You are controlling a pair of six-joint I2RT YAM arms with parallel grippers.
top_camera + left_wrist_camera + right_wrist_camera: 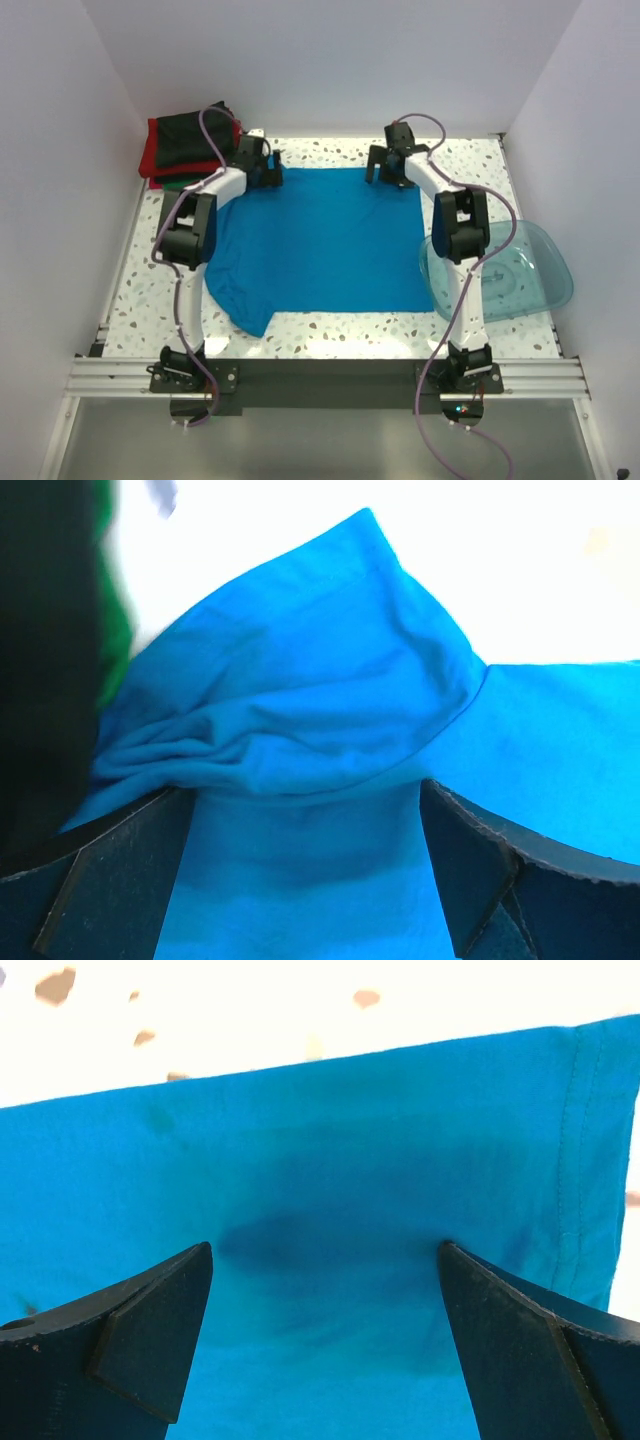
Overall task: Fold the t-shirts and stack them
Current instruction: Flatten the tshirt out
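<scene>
The near sleeve [250, 312] lies crooked past the t-shirt's near edge, so I should bring my left gripper back and pull the cloth [224, 286] beside that sleeve straight before I fold.
A bright blue t-shirt [320, 240] lies spread flat on the speckled table [330, 330], one sleeve trailing toward the near left. A stack of folded dark green/black and red shirts [185, 148] sits at the far left corner. My left gripper [268, 172] is open over the shirt's far left corner; in the left wrist view [305, 810] bunched blue cloth [300, 700] lies just beyond the jaws. My right gripper [385, 168] is open over the far right corner; in the right wrist view [325, 1270] flat blue cloth [320, 1160] lies between the fingers, with its hem off to the right.
A translucent blue-green plastic tub [510, 270] sits at the right, beside the right arm. White walls close in the table on the left, right and far sides. A metal rail [320, 378] runs along the near edge.
</scene>
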